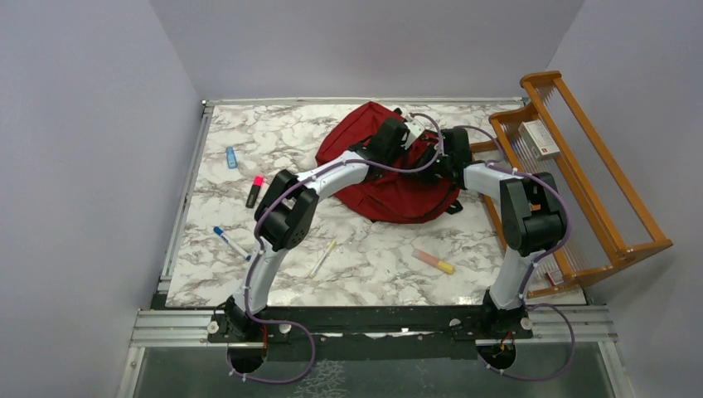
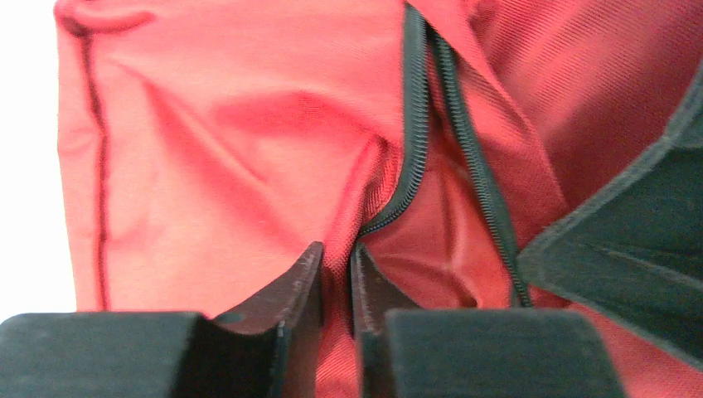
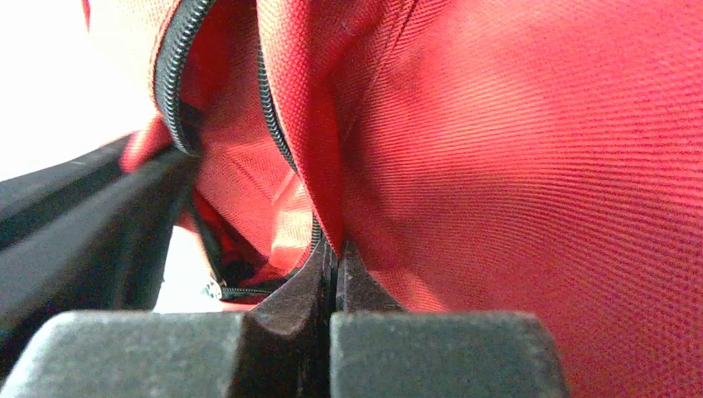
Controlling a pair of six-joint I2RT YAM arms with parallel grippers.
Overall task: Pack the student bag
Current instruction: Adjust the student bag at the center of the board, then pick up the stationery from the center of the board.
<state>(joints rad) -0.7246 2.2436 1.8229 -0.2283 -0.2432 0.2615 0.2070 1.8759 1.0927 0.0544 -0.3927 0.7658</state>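
Observation:
Both of the robot's grippers hold the bag's zipper edges (image 2: 408, 176), so the left gripper should keep the bag open while the right gripper lets go and fetches the orange-yellow highlighter (image 1: 433, 261).
The red student bag (image 1: 390, 186) lies at the back middle of the marble table, its black zipper (image 2: 414, 124) partly parted. My left gripper (image 1: 412, 133) is shut on a fold of the bag's red fabric (image 2: 338, 274) beside the zipper. My right gripper (image 1: 435, 148) is shut on another fold of the bag's fabric (image 3: 332, 199) at the zipper edge (image 3: 170, 75). Both grippers sit close together over the bag's upper right part. The bag's inside is partly visible.
Loose on the table (image 1: 373, 257): a blue item (image 1: 231, 157), a black-and-pink marker (image 1: 254, 191), a blue-capped pen (image 1: 225, 240), a pale pencil (image 1: 322, 258), an orange-yellow highlighter (image 1: 434, 262). A wooden rack (image 1: 580, 182) holding a small box (image 1: 539, 139) stands at the right.

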